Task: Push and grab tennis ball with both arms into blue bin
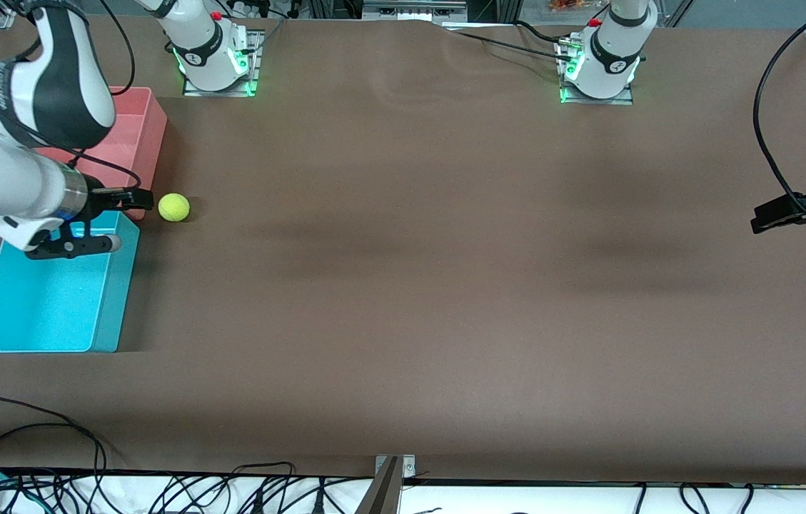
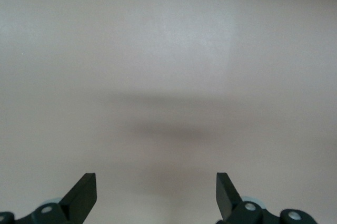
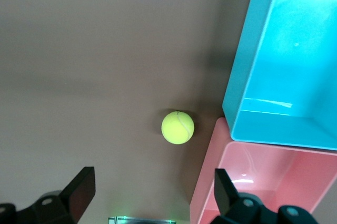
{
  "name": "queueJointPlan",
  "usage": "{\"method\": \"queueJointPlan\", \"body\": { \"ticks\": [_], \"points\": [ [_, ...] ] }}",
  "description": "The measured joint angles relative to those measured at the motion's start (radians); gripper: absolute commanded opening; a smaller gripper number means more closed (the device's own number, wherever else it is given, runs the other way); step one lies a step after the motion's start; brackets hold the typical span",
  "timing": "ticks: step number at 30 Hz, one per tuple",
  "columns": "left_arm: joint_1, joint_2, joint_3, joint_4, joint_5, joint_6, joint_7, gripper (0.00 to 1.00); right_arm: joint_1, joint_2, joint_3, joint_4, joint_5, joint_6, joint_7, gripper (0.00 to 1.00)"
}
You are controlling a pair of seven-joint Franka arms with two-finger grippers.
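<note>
My gripper will lower the tennis ball [image 1: 173, 207] in, and the ball will stay put instead of rolling away because the blue bin's bottom [image 1: 43, 300] looks flat.
The tennis ball [image 1: 174, 208] is yellow-green and lies on the brown table beside the corner where the blue bin [image 1: 114, 293] meets the pink bin. It also shows in the right wrist view [image 3: 177, 127], apart from both bins. The blue bin [image 3: 247, 76] looks empty. My right gripper [image 1: 133, 221] is open and empty, over the blue bin's end next to the pink bin, close to the ball without touching it; its jaws [image 3: 152, 192] stand wide apart. My left gripper [image 1: 767, 214] is open and empty over bare table at the left arm's end [image 2: 156, 192].
The pink-red bin [image 1: 149, 128] stands beside the blue bin, farther from the front camera; it shows in the right wrist view [image 3: 210, 182] too. Cables lie along the table's front edge [image 1: 160, 485]. Brown table stretches between the ball and my left gripper.
</note>
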State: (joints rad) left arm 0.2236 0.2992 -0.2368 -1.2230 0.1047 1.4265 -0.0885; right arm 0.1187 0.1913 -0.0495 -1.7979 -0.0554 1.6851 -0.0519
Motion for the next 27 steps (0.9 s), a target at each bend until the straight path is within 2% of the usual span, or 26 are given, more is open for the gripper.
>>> {"method": "queueJointPlan", "body": {
  "ticks": [6,12,18,22,24,27],
  "points": [
    [0.004,-0.012,0.002,0.005,-0.006,0.033,0.0,1.0,0.0,-0.021,-0.006,-0.095,0.0,0.073,0.0,1.0],
    [0.006,-0.032,0.001,0.004,-0.014,0.034,0.0,1.0,0.0,-0.052,-0.022,-0.256,-0.003,0.213,0.0,1.0],
    [-0.007,-0.066,0.013,-0.023,-0.05,0.032,0.0,1.0,-0.001,-0.057,-0.032,-0.424,-0.061,0.389,0.002,1.0],
    [-0.088,-0.102,0.092,-0.047,-0.058,0.032,0.0,1.0,-0.001,-0.05,-0.051,-0.502,-0.071,0.479,0.003,1.0],
    [-0.146,-0.12,0.149,-0.059,-0.073,0.031,0.0,1.0,-0.001,-0.046,-0.06,-0.524,-0.072,0.507,0.003,1.0],
    [-0.2,-0.142,0.198,-0.086,-0.109,0.028,0.0,1.0,-0.001,-0.035,-0.065,-0.54,-0.072,0.528,0.003,1.0]
  ]
}}
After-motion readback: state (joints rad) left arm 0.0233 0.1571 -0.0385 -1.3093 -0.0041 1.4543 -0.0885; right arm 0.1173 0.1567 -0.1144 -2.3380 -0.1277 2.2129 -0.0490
